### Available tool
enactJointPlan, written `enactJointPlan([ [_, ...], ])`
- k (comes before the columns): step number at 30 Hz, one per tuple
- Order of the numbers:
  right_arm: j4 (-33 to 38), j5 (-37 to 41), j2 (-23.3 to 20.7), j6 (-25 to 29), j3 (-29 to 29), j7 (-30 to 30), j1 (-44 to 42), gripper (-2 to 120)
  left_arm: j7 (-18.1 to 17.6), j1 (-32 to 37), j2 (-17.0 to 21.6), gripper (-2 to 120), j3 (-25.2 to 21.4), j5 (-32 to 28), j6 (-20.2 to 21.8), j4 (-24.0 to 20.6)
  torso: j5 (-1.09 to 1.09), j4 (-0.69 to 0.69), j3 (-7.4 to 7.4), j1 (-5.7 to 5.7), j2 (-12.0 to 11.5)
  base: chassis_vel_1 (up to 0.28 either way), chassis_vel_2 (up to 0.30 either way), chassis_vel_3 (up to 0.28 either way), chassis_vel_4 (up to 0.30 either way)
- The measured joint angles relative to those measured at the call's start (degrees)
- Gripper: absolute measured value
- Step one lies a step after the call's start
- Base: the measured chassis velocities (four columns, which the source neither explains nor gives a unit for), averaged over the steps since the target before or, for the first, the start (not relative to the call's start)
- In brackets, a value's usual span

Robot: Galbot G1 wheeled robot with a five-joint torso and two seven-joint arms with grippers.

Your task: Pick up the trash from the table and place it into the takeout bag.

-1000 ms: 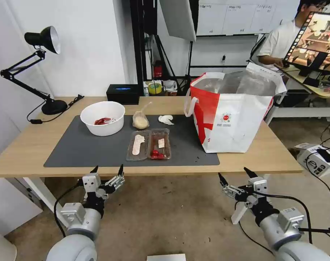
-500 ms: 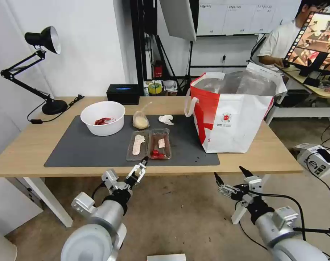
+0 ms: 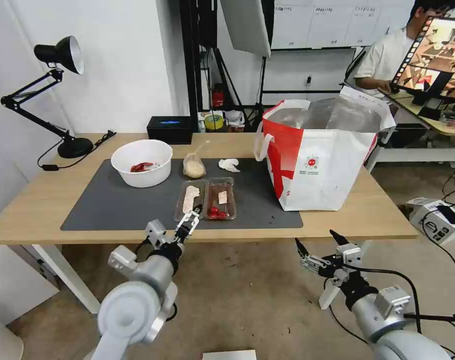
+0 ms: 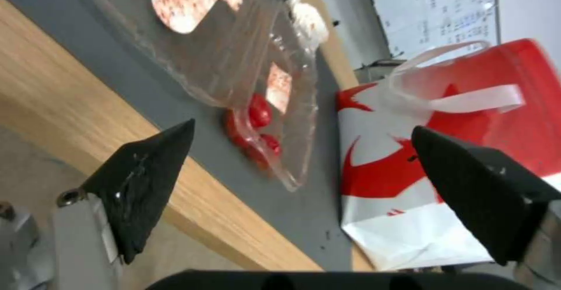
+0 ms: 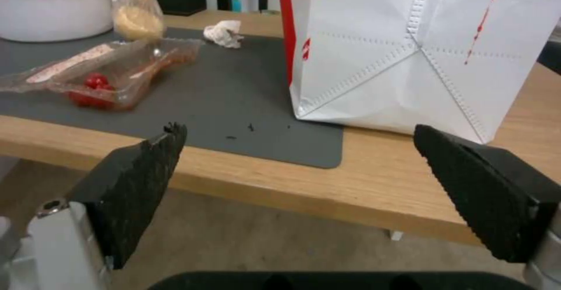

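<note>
The empty half (image 3: 189, 201) will swing over and cover the red bits when I fold it, because the clear tray's halves lie open along a shared seam (image 3: 206, 198).
On the table (image 3: 32, 210) with its dark grey mat (image 3: 117, 205) lies the trash: a white bowl (image 3: 141, 162) with red scraps, a clear hinged tray (image 3: 206, 198) with red bits, a knotted bag (image 3: 193, 166) of beige food and a crumpled tissue (image 3: 229, 164). The red-and-white takeout bag (image 3: 320, 160) stands open at the right. My left gripper (image 3: 182, 222) is open at the table's front edge, just short of the tray (image 4: 234, 62). My right gripper (image 3: 316, 238) hangs open in front of the front edge, facing the takeout bag (image 5: 420, 53).
A black desk lamp (image 3: 62, 100) stands at the back left and a black box (image 3: 170, 129) at the back edge. A cardboard box (image 3: 437, 217) lies on the floor at the right. A second desk with a monitor stands behind the takeout bag.
My left arm has swung forward and right from in front of the table edge to the front of the clear tray. The right gripper shifted slightly left.
</note>
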Motion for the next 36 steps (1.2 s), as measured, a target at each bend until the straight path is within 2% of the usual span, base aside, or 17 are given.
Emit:
enactJointPlan([
  [7, 0.0, 0.0, 0.2, 0.2, 0.6, 0.0, -0.3, 100, -0.4, -3.6, -1.0, 100, 2.0, 0.1, -0.1, 4.5, 0.00, 0.00, 0.00, 0.00, 0.0, 0.000, 0.000, 0.000, 0.000],
  [14, -0.5, -0.1, 0.5, 0.3, 0.6, 0.0, -0.2, 100, -0.5, -5.1, -1.8, 100, 2.4, 0.2, -0.3, 7.2, 0.00, 0.00, -0.01, 0.00, 0.0, 0.000, 0.000, 0.000, 0.000],
  [36, -0.8, -1.0, 1.0, 0.4, 0.3, -0.1, -0.5, 100, -1.0, -8.2, -1.8, 100, 2.0, -0.3, -1.0, 10.9, 0.00, 0.00, 0.00, 0.00, 0.0, 0.000, 0.000, 0.000, 0.000],
])
